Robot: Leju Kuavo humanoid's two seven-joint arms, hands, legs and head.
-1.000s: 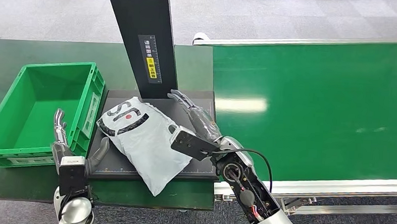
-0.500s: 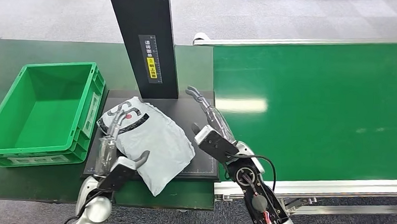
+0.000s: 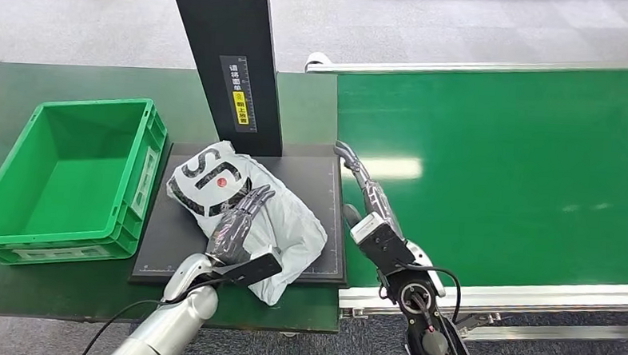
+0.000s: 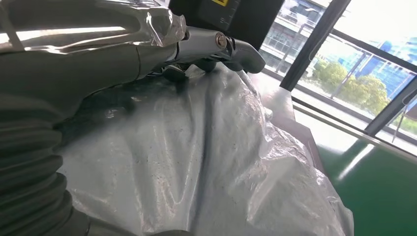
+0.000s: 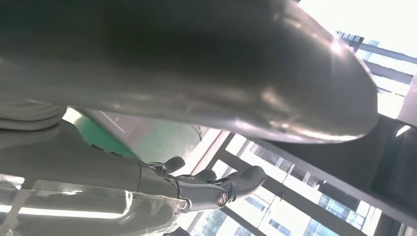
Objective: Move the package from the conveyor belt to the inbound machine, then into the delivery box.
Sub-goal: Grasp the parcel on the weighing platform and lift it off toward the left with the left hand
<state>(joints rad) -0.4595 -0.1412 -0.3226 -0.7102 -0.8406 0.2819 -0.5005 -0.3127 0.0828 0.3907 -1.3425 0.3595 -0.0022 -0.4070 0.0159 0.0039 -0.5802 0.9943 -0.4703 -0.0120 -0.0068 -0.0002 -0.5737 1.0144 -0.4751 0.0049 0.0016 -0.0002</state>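
I expect the package (image 3: 218, 185) to bunch up at my grip and sag at its ends when I lift it, because loose creases (image 3: 290, 234) run through the slack plastic.
The package (image 3: 297, 225), a grey-white plastic bag with black lettering and a red dot, lies on the inbound machine's black platform (image 3: 325, 178). My left hand (image 3: 241, 222) rests flat on top of it with fingers spread. In the left wrist view the crinkled package (image 4: 221, 162) lies under my left hand (image 4: 147, 44), whose fingers stick out above the bag. My right hand (image 3: 370, 200) stands off the platform's right edge, fingers stretched forward, holding nothing. The right wrist view shows my right hand (image 5: 196, 189) with straight fingers and nothing in it.
The machine's black column (image 3: 228, 62) rises behind the platform. A green delivery box (image 3: 90, 104) stands just left of the platform, its inside bare. The green conveyor belt (image 3: 495, 169) runs along the right, its metal front rail (image 3: 529, 295) near my right arm.
My left hand swung from beside the green box onto the package. The package shifted right and bunched up. My right hand left the package and drew back to the platform's right edge.
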